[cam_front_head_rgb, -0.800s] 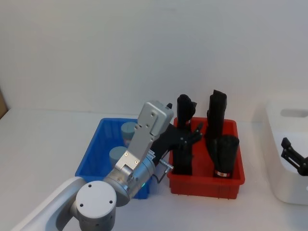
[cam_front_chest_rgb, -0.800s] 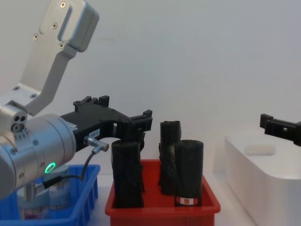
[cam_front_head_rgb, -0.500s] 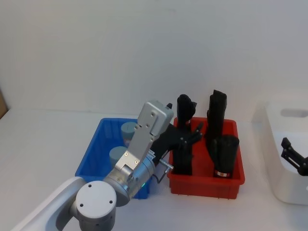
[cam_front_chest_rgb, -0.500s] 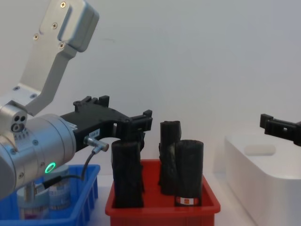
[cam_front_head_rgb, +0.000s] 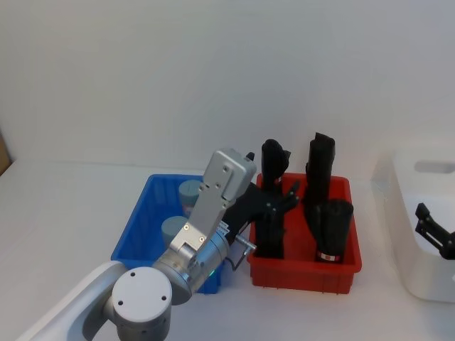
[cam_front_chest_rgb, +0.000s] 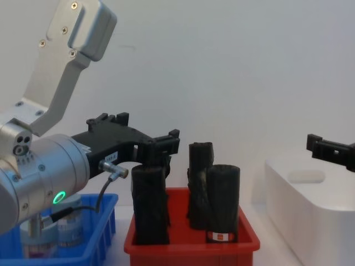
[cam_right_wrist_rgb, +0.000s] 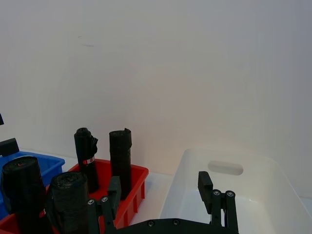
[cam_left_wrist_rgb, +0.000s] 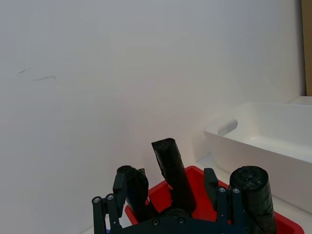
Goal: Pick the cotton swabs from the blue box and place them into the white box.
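Observation:
The red-and-white label (cam_front_chest_rgb: 221, 236) sits just over the front rim of the red bin, so I expect more black roll (cam_front_chest_rgb: 223, 199) to be hidden below it when I lift.
Two cotton swabs tubs (cam_front_head_rgb: 190, 190) (cam_front_head_rgb: 173, 227) with grey-blue lids stand in the blue box (cam_front_head_rgb: 132, 229); the chest view shows both tubs (cam_front_chest_rgb: 67, 230) behind the blue wall (cam_front_chest_rgb: 105, 235). My left gripper (cam_front_head_rgb: 286, 197) (cam_front_chest_rgb: 165, 145) hovers open and empty past the blue box's right side, over the red bin's left part. In its wrist view the fingers (cam_left_wrist_rgb: 106, 214) stand apart. At the right, my right gripper (cam_front_head_rgb: 424, 222) (cam_front_chest_rgb: 326, 147) hangs open and empty above the white box (cam_front_head_rgb: 412, 273) (cam_right_wrist_rgb: 234, 195).
A red bin (cam_front_head_rgb: 306, 273) with several tall black rolls (cam_front_head_rgb: 330, 227) stands between the blue box and the white box. My left arm's silver links (cam_front_head_rgb: 213, 206) lean over the blue box's near right corner. A white wall stands close behind.

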### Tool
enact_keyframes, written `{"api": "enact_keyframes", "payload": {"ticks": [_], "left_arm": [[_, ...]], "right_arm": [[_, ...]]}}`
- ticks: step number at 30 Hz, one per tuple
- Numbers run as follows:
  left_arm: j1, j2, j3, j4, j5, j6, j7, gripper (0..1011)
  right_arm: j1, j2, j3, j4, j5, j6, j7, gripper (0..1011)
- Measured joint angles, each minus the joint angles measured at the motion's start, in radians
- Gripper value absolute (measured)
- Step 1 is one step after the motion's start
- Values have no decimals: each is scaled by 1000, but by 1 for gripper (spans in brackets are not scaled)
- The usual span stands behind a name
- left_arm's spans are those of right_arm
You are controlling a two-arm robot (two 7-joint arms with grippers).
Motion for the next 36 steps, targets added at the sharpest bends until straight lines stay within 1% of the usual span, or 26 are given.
{"api": "enact_keyframes", "payload": {"ticks": [36], "left_arm": [[0,0,0,0,0,0,0,1003]], "right_arm": [[0,0,0,0,0,0,0,1001]]}}
